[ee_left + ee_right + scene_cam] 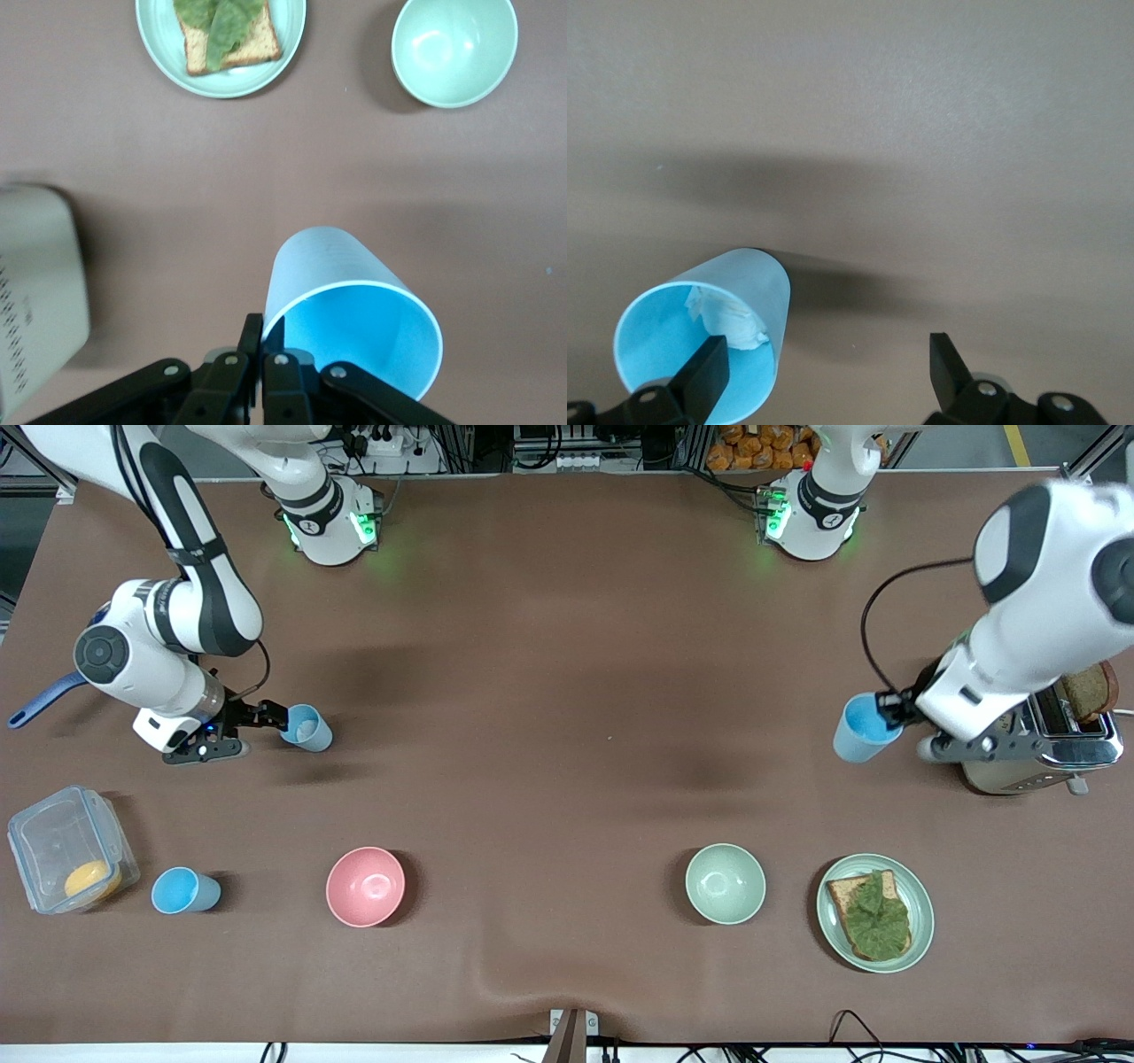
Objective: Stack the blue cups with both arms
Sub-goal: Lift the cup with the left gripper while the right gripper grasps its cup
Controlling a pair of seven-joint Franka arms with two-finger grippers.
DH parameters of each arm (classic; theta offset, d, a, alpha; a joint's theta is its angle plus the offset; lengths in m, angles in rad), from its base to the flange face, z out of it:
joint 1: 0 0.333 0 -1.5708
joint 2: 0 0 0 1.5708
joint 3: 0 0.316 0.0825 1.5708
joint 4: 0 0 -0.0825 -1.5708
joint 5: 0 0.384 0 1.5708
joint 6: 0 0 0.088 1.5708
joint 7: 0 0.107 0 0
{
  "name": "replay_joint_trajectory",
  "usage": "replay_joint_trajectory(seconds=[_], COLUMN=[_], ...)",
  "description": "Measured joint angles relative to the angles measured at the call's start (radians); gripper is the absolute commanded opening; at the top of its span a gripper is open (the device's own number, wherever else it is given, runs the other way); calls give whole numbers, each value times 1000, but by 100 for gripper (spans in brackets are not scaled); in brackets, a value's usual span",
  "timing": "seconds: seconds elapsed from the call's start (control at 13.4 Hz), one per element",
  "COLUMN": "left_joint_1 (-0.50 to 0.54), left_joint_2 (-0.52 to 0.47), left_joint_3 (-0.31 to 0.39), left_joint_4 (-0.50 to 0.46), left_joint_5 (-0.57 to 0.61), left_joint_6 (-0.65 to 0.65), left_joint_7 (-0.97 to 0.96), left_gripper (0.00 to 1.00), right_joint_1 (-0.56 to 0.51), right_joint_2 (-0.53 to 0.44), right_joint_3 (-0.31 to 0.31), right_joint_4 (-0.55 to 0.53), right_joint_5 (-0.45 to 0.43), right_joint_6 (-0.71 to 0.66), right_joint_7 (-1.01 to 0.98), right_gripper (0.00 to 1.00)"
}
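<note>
My left gripper is holding the sky-blue cup far from the grey-blue cup (309, 729), so next my right gripper brings the grey-blue cup to the table's middle (555, 727) first.
My left gripper (889, 707) is shut on the rim of a sky-blue cup (858, 732) and holds it over the table beside the toaster. In the left wrist view the fingertips (264, 323) pinch the rim of that cup (337, 283). My right gripper (276, 719) is open at a grey-blue cup (306, 728) near the right arm's end of the table. In the right wrist view (826, 350) one finger is inside that cup's mouth (735, 292) and the other stands well apart outside it. Something white and crumpled lies in that cup. A third blue cup (183, 890) stands beside a clear box.
A pink bowl (365, 886), a pale green bowl (725, 883) and a plate (921, 921) with toast and lettuce stand nearer the front camera. A toaster (1036, 740) with bread is under the left arm. A clear lidded box (53, 841) and a blue handle (40, 701) are at the right arm's end.
</note>
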Motion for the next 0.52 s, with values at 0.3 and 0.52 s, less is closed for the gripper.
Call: replay_joint_trajectory(seconds=[0.3,0.52], left_joint_1=[-5,-5], left_joint_2=[-21,-8], left_joint_3=[-57,-59], left_joint_4=[90,93], left_joint_5=[-1,-17], left_joint_6=[-143,-143], left_joint_7=[-7,-6], left_gripper=[0,0], right_joint_1=[0,15], right_joint_2=[27,35], right_joint_3=[5,11], right_joint_4=[-3,-5], right_joint_5=[0,8], right_joint_6=[23,22], right_joint_7=[0,1], right_gripper=[49,0])
